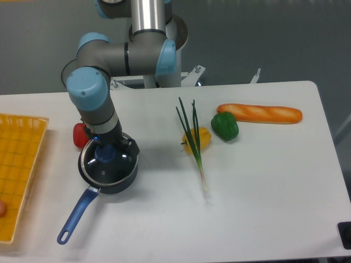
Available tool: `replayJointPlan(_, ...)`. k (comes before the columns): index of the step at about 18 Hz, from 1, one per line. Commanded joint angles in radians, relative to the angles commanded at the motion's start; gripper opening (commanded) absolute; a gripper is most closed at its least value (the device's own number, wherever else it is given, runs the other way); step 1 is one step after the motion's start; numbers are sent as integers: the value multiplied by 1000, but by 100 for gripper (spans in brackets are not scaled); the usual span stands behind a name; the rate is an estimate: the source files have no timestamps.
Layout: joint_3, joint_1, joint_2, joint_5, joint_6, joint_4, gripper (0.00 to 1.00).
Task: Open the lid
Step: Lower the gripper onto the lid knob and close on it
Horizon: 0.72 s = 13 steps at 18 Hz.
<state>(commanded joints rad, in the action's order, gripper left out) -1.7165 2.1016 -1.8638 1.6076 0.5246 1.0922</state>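
The lid's glass (109, 174) shows only even darkness, so the dark saucepan (127, 183) should be empty when I lift the lid.
The lid (113, 170), a round glass disc with a metal rim and a blue knob (105, 155), lies flat on the dark saucepan (122, 185) at the left of the table. The pan's blue handle (77, 212) points toward the front edge. My gripper (109, 148) hangs straight down over the lid's far half. Its fingers stand apart on either side of the knob, so it is open. I cannot tell whether the fingers touch the knob or the glass.
A red pepper (79, 135) sits just behind the pan, partly hidden by the arm. A yellow basket (17, 164) lies at the left edge. To the right are spring onions (193, 143), a yellow pepper (202, 138), a green pepper (225, 126) and a baguette (260, 113).
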Motion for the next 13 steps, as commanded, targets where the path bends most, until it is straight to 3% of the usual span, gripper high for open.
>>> replayJointPlan(13,5,-11,3,-6,2,8,100)
